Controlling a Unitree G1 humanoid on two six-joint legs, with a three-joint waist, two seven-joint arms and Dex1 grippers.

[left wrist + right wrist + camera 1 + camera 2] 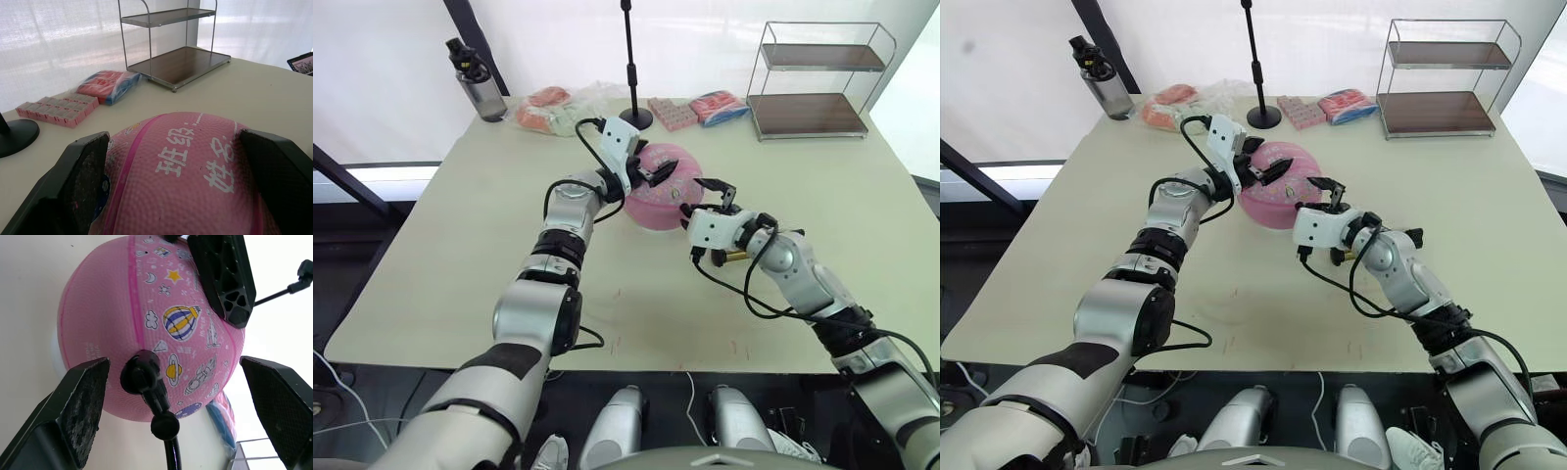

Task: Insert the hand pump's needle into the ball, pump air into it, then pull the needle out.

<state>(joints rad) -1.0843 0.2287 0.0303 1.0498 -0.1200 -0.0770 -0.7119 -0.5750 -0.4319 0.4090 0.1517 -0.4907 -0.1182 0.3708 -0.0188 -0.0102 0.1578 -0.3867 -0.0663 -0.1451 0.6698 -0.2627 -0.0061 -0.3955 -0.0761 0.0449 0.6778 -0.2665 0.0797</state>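
Observation:
I expect the hidden pin to slide out together with the black fitting (pixel 140 373) when I pull, because that fitting sits flush (pixel 148 355) against the pink ball.
The pink ball (pixel 658 199) with printed pictures sits mid-table on a white ring. My left gripper (pixel 658 173) is open, and its fingers (pixel 73 186) straddle the ball's top. Just right of the ball, my right gripper (pixel 705 199) also stands open and faces the ball's side. In the right wrist view the needle's black fitting (pixel 142 377) is seated against the ball, between that gripper's spread fingers (pixel 83 406) but untouched by them. The metal pin itself is hidden. The black hose (pixel 168 440) runs back from the fitting. The hand pump's gold barrel (pixel 736 257) peeks out under my right wrist.
Along the far edge stand a water bottle (pixel 480 90), a bag of snacks (pixel 553 110), a black stand's base (pixel 636 119), pink packets (pixel 674 113), a red and blue packet (pixel 720 106) and a wire shelf (pixel 818 83). Bare tabletop (pixel 460 255) lies near me.

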